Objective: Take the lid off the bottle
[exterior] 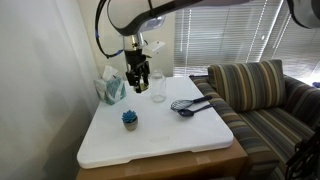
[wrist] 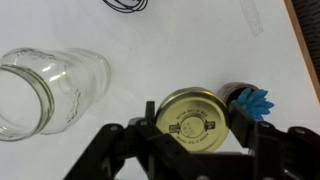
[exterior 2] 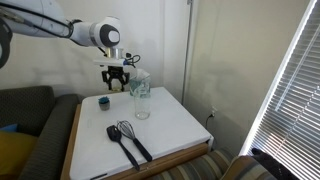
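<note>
The blue potted succulent (exterior: 129, 117) is close beneath my gripper's side. So I should lower the lid to the clear white table (exterior: 153, 114) right beside the pot, not onto the plant.
In the wrist view my gripper (wrist: 194, 112) is shut on the lid (wrist: 192, 124), a round pale yellow-gold disc with print on it, held flat between the two fingers. The bottle (wrist: 45, 90), a clear glass jar, stands to the left with its wide mouth open and no lid on it. In both exterior views the gripper (exterior: 138, 80) (exterior 2: 116, 82) hangs above the white table, beside the bottle (exterior: 158, 88) (exterior 2: 141, 100) and apart from it. The gold lid can be seen there between the gripper fingers.
A blue potted succulent (wrist: 255, 100) (exterior: 130, 119) (exterior 2: 104, 101) sits on the white table (exterior: 160, 140) under the gripper's side. A teal tissue box (exterior: 110, 90) stands at the back. Black kitchen utensils (exterior: 188, 106) (exterior 2: 128, 140) lie near the striped sofa (exterior: 255, 90).
</note>
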Robot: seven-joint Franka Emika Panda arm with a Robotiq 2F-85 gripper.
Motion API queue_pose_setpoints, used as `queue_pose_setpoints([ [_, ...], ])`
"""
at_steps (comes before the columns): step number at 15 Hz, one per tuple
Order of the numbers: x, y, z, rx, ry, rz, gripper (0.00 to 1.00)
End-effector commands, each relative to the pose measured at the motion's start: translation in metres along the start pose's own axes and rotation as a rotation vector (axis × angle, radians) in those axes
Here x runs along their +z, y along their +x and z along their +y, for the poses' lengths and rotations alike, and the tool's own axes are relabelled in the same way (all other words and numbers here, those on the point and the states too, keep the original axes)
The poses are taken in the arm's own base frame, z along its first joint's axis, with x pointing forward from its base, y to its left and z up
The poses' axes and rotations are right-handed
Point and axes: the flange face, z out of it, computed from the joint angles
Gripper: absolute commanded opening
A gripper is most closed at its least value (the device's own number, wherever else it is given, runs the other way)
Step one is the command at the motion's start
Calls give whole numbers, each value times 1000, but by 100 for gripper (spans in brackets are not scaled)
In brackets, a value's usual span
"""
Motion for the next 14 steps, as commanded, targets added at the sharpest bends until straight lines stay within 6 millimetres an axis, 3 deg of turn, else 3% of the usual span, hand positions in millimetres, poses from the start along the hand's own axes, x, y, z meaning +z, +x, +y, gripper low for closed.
queue_pose_setpoints([
  [1, 14, 8, -8, 59, -67, 33, 48],
  [5, 25, 13, -12, 187, -89, 70, 48],
  [11, 25, 8, 18, 413, -124, 101, 48],
  [14, 34, 7, 12, 463, -94, 76, 48],
])
